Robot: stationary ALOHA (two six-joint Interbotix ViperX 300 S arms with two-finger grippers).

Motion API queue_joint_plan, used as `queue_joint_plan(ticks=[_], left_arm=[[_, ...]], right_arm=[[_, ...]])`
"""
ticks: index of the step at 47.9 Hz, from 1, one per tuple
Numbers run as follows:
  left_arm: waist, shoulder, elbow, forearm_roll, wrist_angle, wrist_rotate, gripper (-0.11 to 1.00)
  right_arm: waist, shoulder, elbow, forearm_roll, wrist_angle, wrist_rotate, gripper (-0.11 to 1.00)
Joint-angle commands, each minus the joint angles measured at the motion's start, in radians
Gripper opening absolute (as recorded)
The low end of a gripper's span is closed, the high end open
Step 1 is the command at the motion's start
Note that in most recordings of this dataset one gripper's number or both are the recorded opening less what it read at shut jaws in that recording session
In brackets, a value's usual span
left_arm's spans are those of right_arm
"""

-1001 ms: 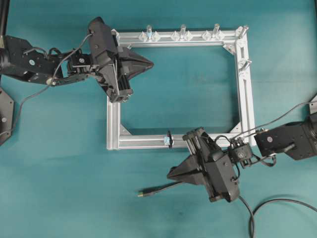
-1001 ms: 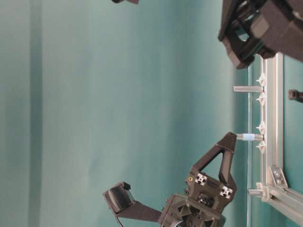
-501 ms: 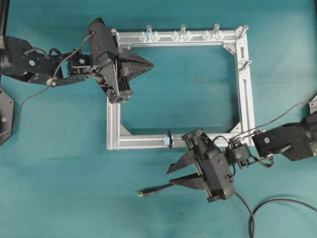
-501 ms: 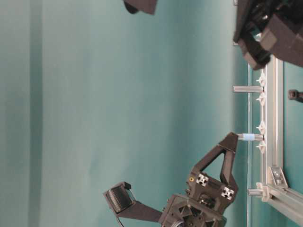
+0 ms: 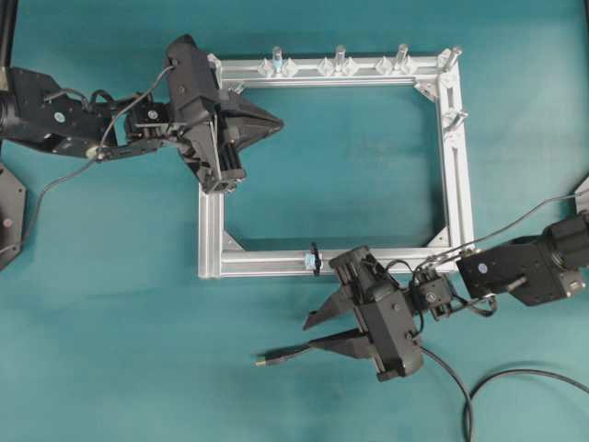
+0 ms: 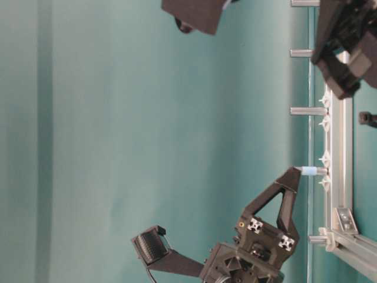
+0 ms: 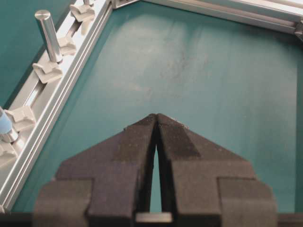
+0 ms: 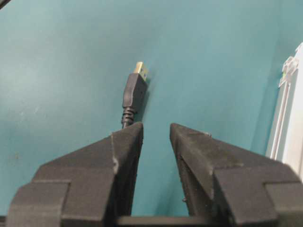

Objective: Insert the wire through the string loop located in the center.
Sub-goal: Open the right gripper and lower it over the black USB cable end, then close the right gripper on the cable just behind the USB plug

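Note:
I expect the plug to stick straight out rather than hang down when I lift the wire, because the plug's ribbed neck is short and straight.
The wire's plug lies on the teal table in front of the frame, gold tip pointing left; its cable runs right under my right gripper. In the right wrist view the plug lies just ahead of the left finger. My right gripper is open and empty, low over the cable; its jaws stand apart in the wrist view. The string loop with its pale tag sits on the near bar of the silver frame. My left gripper is shut and empty over the frame's far left corner.
Upright silver pegs stand along the far bar and the right bar; they also show in the left wrist view. The cable's slack curls at the bottom right. The frame's edge shows at the right of the right wrist view.
My right gripper has opened and shifted left and down over the wire's cable. The wire and the left gripper have stayed put.

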Motion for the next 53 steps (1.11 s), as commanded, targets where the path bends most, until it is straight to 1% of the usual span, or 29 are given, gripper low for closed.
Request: queue_joint_plan(ticks=[1, 7, 29, 46, 53], left_arm=[[-0.003, -0.026, -0.008, 0.002, -0.003, -0.003, 0.0], [-0.003, -0.026, -0.008, 0.002, 0.003, -0.003, 0.0], [-0.003, -0.026, -0.009, 0.002, 0.02, -0.005, 0.0], [-0.003, -0.029, -0.011, 0.002, 0.021, -0.012, 0.0], [-0.005, -0.037, -0.008, 0.002, 0.021, -0.012, 0.0]], right_arm=[[0.005, -0.011, -0.017, 0.002, -0.008, 0.012, 0.4], [0.009, 0.011, -0.018, 0.0, -0.011, 0.026, 0.4], [0.032, 0.08, -0.061, 0.002, -0.02, 0.028, 0.4], [0.034, 0.112, -0.063, 0.0, -0.012, 0.028, 0.4], [0.034, 0.115, -0.063, 0.0, -0.012, 0.028, 0.38]])
